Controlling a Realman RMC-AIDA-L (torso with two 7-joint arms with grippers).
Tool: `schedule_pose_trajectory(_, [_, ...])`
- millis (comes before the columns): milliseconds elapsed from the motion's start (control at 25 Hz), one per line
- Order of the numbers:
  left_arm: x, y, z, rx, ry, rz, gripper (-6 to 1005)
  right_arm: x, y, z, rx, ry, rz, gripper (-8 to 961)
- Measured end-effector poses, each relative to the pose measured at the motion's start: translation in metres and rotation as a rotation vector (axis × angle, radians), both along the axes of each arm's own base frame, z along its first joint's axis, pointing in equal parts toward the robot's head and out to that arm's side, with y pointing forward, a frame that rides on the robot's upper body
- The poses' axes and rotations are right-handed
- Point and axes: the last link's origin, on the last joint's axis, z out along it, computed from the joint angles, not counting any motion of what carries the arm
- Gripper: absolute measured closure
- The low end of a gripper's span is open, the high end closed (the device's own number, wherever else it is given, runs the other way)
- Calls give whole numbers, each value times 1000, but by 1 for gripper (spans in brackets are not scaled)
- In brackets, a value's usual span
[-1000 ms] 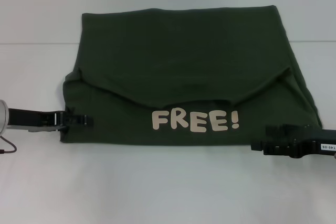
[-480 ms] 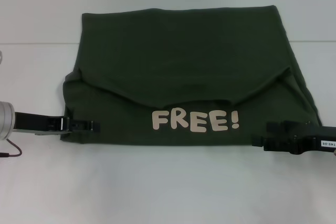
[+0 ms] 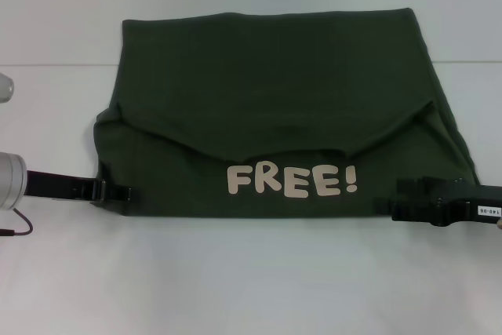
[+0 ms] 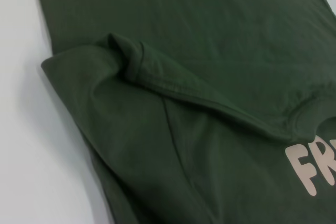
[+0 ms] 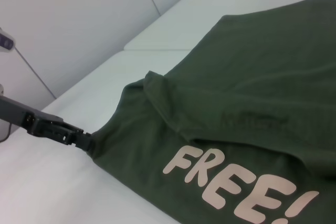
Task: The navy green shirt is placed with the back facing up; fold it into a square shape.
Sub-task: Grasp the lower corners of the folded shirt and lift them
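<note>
The robot's right gripper is too far in over the shirt's front corner, so it should move back out and grip the shirt's side edge, across from the left gripper, before it lifts.
The navy green shirt lies flat on the white table, its sides folded in to a broad rectangle, with a cream "FREE!" print near its front edge. My left gripper lies low at the shirt's front left corner, touching the fabric; it also shows in the right wrist view. My right gripper lies at the shirt's front right corner. The left wrist view shows the shirt's folded sleeve hem close up. The right wrist view shows the shirt and its print.
The white table stretches in front of the shirt and on both sides. A seam in the table top runs across behind the shirt's middle. A thin cable hangs by the left arm.
My left gripper has moved nearer the table's front and drawn back slightly left at the shirt's corner. My right gripper has shifted a little toward the back. The shirt has hardly moved.
</note>
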Motion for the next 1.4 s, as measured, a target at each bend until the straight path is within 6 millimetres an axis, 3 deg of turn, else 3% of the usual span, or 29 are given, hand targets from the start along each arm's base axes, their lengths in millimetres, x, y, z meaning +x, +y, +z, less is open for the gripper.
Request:
schedule_pose_trajectory(320, [-1, 1, 0, 0, 16, -1, 765, 2, 0, 6, -1, 17, -40, 37])
schedule_pose_trajectory(440, [-1, 1, -1, -3, 18, -1, 821, 1, 7, 18, 8, 18, -92, 38])
schedule_pose_trajectory(760, [-3, 1, 0, -15, 40, -1, 972, -12, 44, 90, -13, -138, -442, 37])
schedule_pose_trajectory(880, [-3, 1, 1, -16, 43, -2, 972, -24, 52, 106, -39, -257, -552, 37])
schedule_pose_trajectory(1080, [-2, 2, 1, -17, 43, -4, 972, -37, 64, 93, -78, -510, -579, 37])
schedule_pose_trajectory(1400, [-2, 2, 1, -16, 41, -4, 972, -28, 74, 53, -91, -528, -565, 38])
